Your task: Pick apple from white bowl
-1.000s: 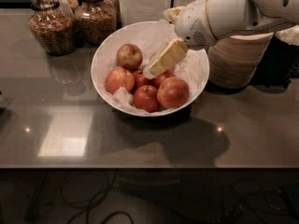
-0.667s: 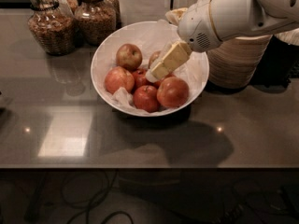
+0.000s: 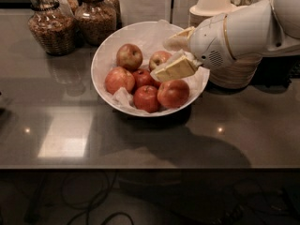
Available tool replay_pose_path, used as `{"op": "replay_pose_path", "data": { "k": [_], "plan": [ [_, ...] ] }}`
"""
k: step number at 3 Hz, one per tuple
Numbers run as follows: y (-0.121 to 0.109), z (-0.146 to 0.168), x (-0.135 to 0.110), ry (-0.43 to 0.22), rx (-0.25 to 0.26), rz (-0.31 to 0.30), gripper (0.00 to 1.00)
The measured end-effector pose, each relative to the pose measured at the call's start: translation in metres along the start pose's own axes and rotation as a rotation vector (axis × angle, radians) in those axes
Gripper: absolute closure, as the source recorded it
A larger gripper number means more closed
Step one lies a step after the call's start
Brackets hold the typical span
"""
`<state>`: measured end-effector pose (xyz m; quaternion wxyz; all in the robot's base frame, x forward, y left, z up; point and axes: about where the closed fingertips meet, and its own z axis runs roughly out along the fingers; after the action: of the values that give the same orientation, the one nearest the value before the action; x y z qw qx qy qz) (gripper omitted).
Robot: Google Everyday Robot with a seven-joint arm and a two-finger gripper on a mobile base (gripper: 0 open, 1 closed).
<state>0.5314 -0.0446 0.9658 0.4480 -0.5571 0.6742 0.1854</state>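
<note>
The fingers of my gripper are lying across the tops of the apples, so next I move back and come in lower around the front apple closest to my gripper.
The white bowl stands mid-table, lined with crumpled white paper and holding several red apples. My gripper reaches in from the right over the bowl's right half, fingers open. One cream finger lies over the apples at the middle right, and the other finger is near the far rim. A small apple shows between them; I cannot tell whether they touch it. Other apples lie at the back left, left, front and front right.
Two glass jars of brown food stand behind the bowl at the left. A stack of beige disposable bowls stands right of the bowl, partly behind my white arm. The table's front edge runs below.
My gripper has lowered and drawn back a little to the right, uncovering the small apple near the bowl's middle. The apples and bowl have not moved.
</note>
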Motion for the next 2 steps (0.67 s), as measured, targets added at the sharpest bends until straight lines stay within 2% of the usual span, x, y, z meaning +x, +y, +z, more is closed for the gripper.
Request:
{"op": "replay_pose_path", "data": {
  "k": [1, 2],
  "plan": [
    [0.0006, -0.0005, 0.0013, 0.001, 0.0, 0.002, 0.39],
    [0.0006, -0.0005, 0.0013, 0.001, 0.0, 0.002, 0.25]
  ]
}}
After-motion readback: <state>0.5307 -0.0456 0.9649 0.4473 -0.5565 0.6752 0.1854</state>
